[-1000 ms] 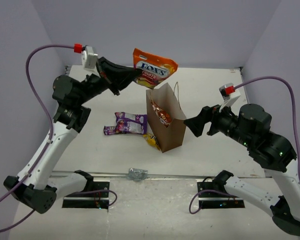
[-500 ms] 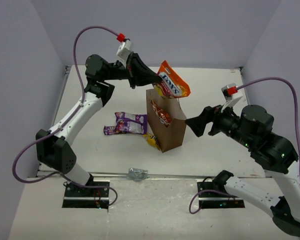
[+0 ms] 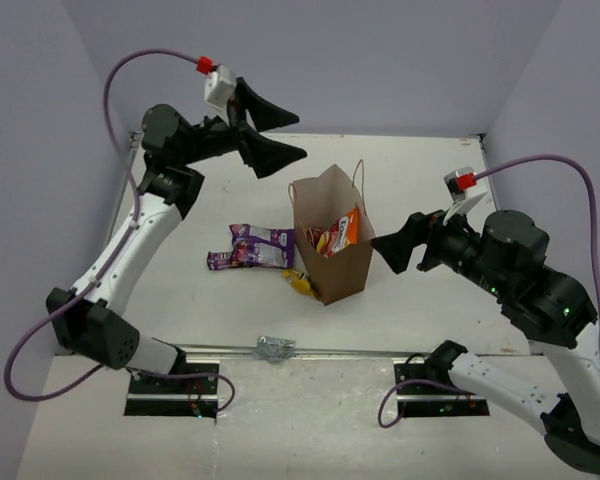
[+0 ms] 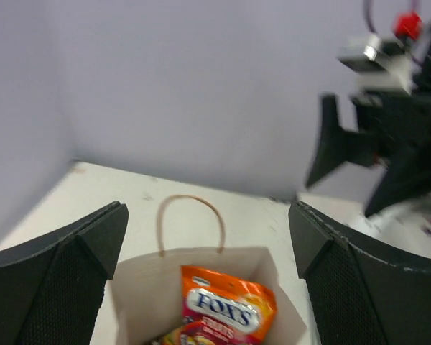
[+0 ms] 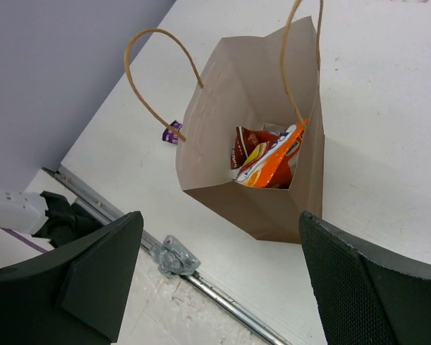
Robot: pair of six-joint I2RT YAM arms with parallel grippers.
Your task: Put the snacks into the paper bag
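My open left gripper keeps lowering to the large purple packet, since it lies on the small purple packet [image 3: 244, 255], until the fingers close at its loose end [image 3: 238, 236].
The brown paper bag [image 3: 346, 277] stands upright mid-table with its mouth open. The orange FOX'S bag [image 3: 349, 227] lies inside it, leaning on a red-and-silver bag [image 3: 323, 238]. My left gripper [image 3: 287, 137] hangs open and empty, above and left of the bag's mouth. The left wrist view looks down on the FOX'S bag [image 4: 226, 309] in the paper bag [image 4: 140, 287], seen between the left gripper's [image 4: 208, 228] spread fingers. My right gripper [image 3: 385, 252] stands open just right of the bag. Purple packets [image 3: 255, 247] and a small yellow piece [image 3: 300, 282] lie on the table left of the bag.
A crumpled silver clamp [image 3: 273, 347] sits on the metal rail [image 5: 230, 305] along the table's near edge. Grey walls close off the left, back and right sides. The right arm [image 4: 388, 136] shows beyond the bag in the left wrist view.
My left gripper opened and let go of the FOX'S bag, which dropped into the paper bag. The left arm then drew back to the left. The right arm has not moved.
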